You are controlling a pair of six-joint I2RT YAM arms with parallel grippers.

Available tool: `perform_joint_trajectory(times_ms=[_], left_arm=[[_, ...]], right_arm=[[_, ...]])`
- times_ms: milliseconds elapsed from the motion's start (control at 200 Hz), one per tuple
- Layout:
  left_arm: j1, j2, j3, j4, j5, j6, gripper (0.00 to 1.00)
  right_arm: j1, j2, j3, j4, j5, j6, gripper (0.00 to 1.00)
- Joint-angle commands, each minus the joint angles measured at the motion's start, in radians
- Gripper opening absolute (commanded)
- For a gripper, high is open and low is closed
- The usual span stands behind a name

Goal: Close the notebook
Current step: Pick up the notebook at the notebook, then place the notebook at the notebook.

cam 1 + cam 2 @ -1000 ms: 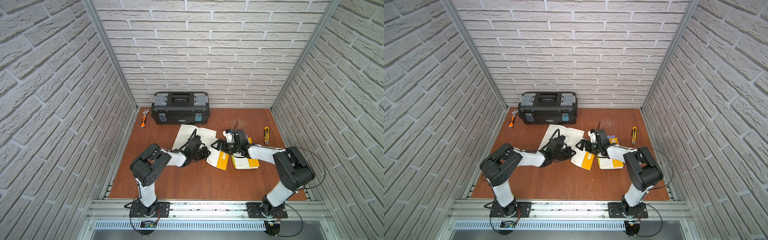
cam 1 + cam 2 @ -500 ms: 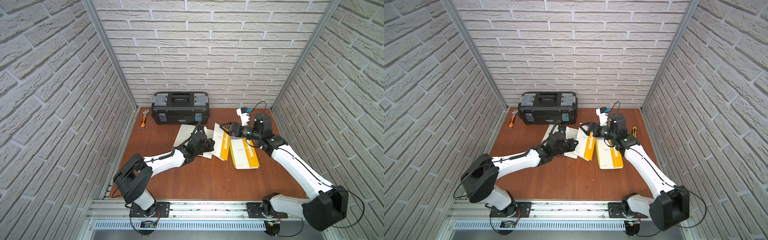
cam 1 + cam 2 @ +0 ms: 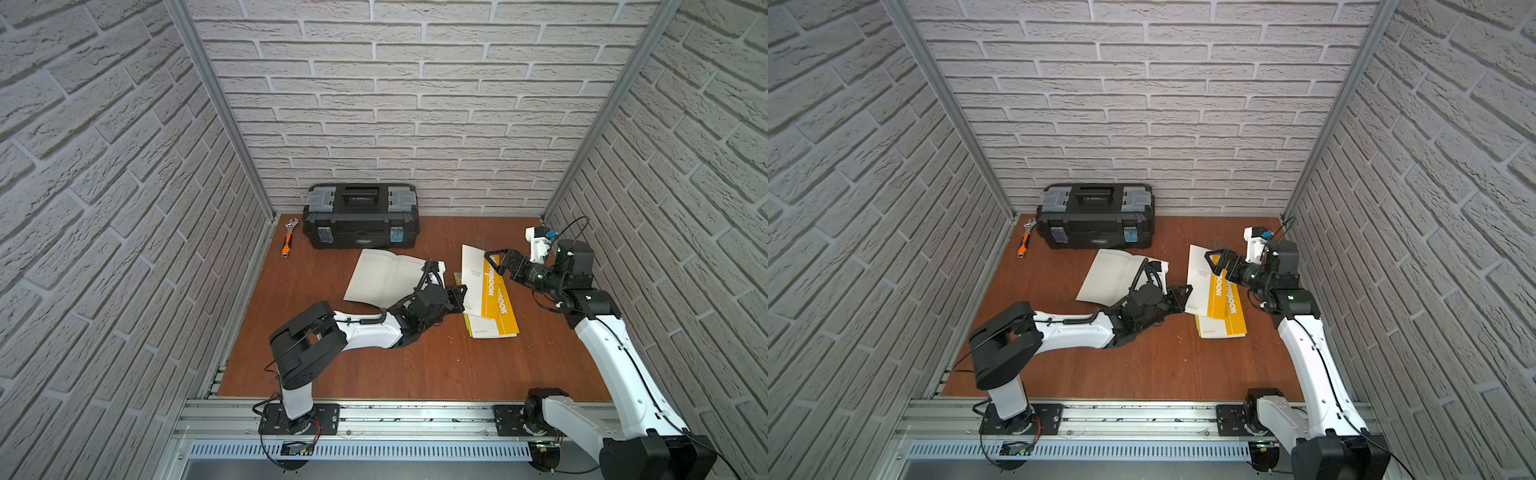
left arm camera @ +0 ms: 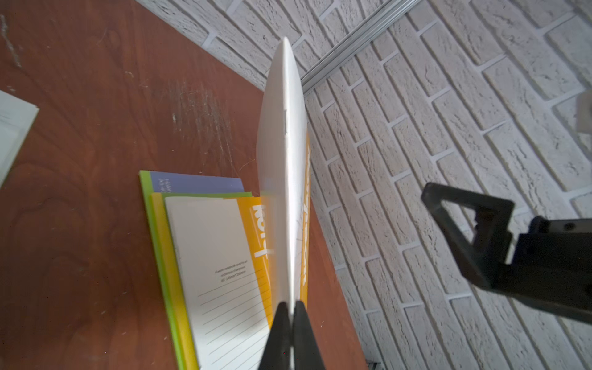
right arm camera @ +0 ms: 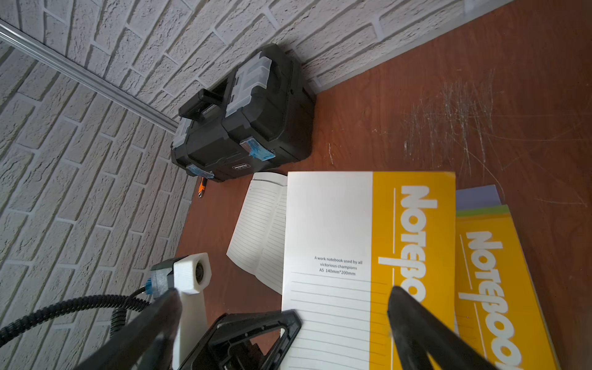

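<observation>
The white-and-yellow notebook point(image 3: 473, 276) is hanging over the stack point(image 3: 491, 327) with its printed side up, so my left gripper keeps lowering it until it lies flat there.
An open notebook point(image 3: 382, 276) point(image 3: 1113, 274) with lined pages lies flat in front of the toolbox, also in the right wrist view point(image 5: 259, 230). To its right, a white-and-yellow notebook point(image 3: 478, 278) point(image 3: 1204, 274) point(image 5: 352, 224) stands tilted on edge over a stack. My left gripper point(image 3: 459, 297) point(image 3: 1185, 297) point(image 4: 292, 312) is shut on its near lower edge. The left wrist view shows it edge-on point(image 4: 288, 160). My right gripper point(image 3: 500, 262) point(image 3: 1219, 262) point(image 5: 282, 293) is open at its far upper part, on the yellow side, with nothing clamped.
A black toolbox point(image 3: 360, 216) stands against the back wall, an orange-handled wrench point(image 3: 289, 239) to its left. Under the raised notebook lies a stack of notebooks point(image 3: 494, 324) point(image 4: 205, 256), yellow on green and purple. Brick walls close in on three sides.
My left gripper has carried the white-and-yellow notebook to the right, over the stack. My right gripper has moved right with it and stays open. The open lined notebook has not moved.
</observation>
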Motion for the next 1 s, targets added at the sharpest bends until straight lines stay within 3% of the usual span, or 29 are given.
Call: perform_joint_trajectory(times_ms=[0, 95, 460, 725, 995], left_arm=[[-0.034, 0.067, 0.039, 0.309, -0.094, -0.047, 0.00], [-0.055, 0.131, 0.057, 0.407, -0.139, -0.090, 0.00], [-0.089, 0.259, 0.030, 0.478, -0.268, -0.341, 0.00], [-0.093, 0.289, 0.027, 0.386, -0.246, -0.480, 0.00], [-0.082, 0.314, 0.033, 0.320, -0.126, -0.582, 0.00]], right_arm=[[-0.030, -0.021, -0.030, -0.004, -0.019, -0.024, 1.00], [-0.047, -0.028, -0.050, -0.002, -0.021, -0.031, 1.00], [-0.066, -0.013, -0.154, 0.086, -0.041, -0.011, 1.00], [-0.066, 0.021, -0.190, 0.118, -0.055, -0.018, 1.00], [-0.066, 0.038, -0.253, 0.169, -0.079, -0.002, 1.00]])
